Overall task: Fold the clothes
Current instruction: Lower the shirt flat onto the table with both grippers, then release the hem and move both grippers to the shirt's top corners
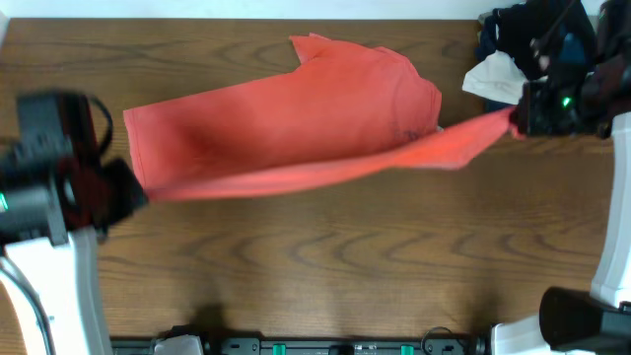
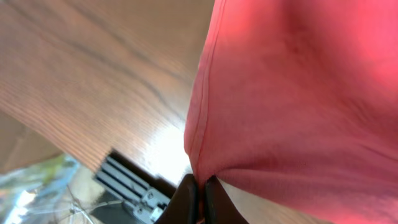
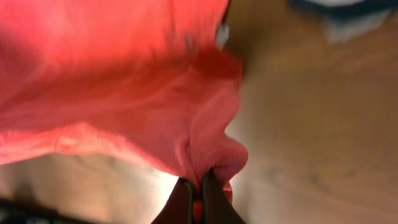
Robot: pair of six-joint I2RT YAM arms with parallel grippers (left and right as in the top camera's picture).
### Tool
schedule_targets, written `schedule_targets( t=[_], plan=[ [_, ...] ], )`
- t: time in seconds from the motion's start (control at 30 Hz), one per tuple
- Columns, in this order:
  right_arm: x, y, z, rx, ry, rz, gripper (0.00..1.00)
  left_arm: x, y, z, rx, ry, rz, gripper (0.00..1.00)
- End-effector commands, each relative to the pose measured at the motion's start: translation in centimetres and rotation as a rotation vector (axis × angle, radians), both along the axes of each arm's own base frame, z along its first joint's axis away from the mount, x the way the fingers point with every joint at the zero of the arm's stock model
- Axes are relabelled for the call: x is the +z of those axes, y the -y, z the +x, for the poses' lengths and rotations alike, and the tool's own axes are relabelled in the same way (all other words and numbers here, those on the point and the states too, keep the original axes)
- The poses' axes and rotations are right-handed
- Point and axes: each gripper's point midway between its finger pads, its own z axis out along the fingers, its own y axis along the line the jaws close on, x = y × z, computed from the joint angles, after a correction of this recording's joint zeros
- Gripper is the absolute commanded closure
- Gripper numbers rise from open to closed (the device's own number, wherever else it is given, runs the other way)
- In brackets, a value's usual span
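My right gripper should come back and lay the T-shirt's near edge down, then take the T-shirt's far edge point(image 1: 383, 55), because the near edge is still held up off the table, with its bunched end point(image 1: 498, 123) beside the garment heap.
The coral-red T-shirt point(image 1: 296, 123) is stretched across the back half of the wooden table, its near edge lifted and pulled taut between both arms. My left gripper point(image 1: 138, 192) is shut on the shirt's left corner; the left wrist view shows the hem point(image 2: 292, 93) pinched between the jaws point(image 2: 200, 196). My right gripper point(image 1: 515, 118) is shut on a bunched right end of the shirt point(image 3: 124, 81), the cloth clamped between its jaws point(image 3: 198, 196). A small dark print point(image 1: 412, 135) shows near the shirt's right side.
A heap of black, white and navy garments point(image 1: 518, 44) lies at the back right corner, just behind the right gripper. The table's front edge carries black fixtures point(image 1: 296, 345). Bare wood point(image 1: 325, 256) lies in front of the shirt.
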Motion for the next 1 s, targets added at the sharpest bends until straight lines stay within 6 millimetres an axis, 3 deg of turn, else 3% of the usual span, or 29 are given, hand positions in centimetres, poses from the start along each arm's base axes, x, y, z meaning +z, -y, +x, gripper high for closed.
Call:
schedule_targets(
  t=[0.0,0.13,0.23,0.37,0.5,0.63,0.8,0.97],
  plan=[
    [-2.0,0.0,-2.6,-0.031,-0.064,0.005,0.98,-2.4,0.4,-2.8,0.112,0.013,-0.033,0.94],
    [-5.6,-0.5,-5.9,-0.077,-0.135,0.023,0.99,-5.8,0.9,-5.1,0.188,0.009,-0.058,0.94],
    [-7.9,-0.7,-7.5,-0.099,-0.171,0.032,0.99,-7.6,1.6,-5.7,0.19,-0.013,-0.096,0.94],
    [-10.8,-1.3,-7.7,-0.091,-0.193,0.06,0.99,-9.9,2.1,-5.5,0.185,-0.056,-0.129,0.94],
    [-12.3,-2.5,-5.6,-0.046,-0.111,0.071,0.99,-11.6,1.7,-3.7,0.194,-0.054,-0.13,0.94],
    [-12.0,-3.7,-2.5,0.001,0.019,0.062,0.99,-12.7,0.8,-1.3,0.205,-0.028,-0.106,0.94],
    [-11.5,-5.2,1.3,0.052,0.163,0.047,0.99,-14.6,-2.0,1.4,0.242,-0.023,0.025,0.94],
    [-13.5,-6.0,4.6,0.07,0.2,0.019,0.99,-16.5,-4.4,4.2,0.271,-0.022,0.132,0.93]
  ],
)
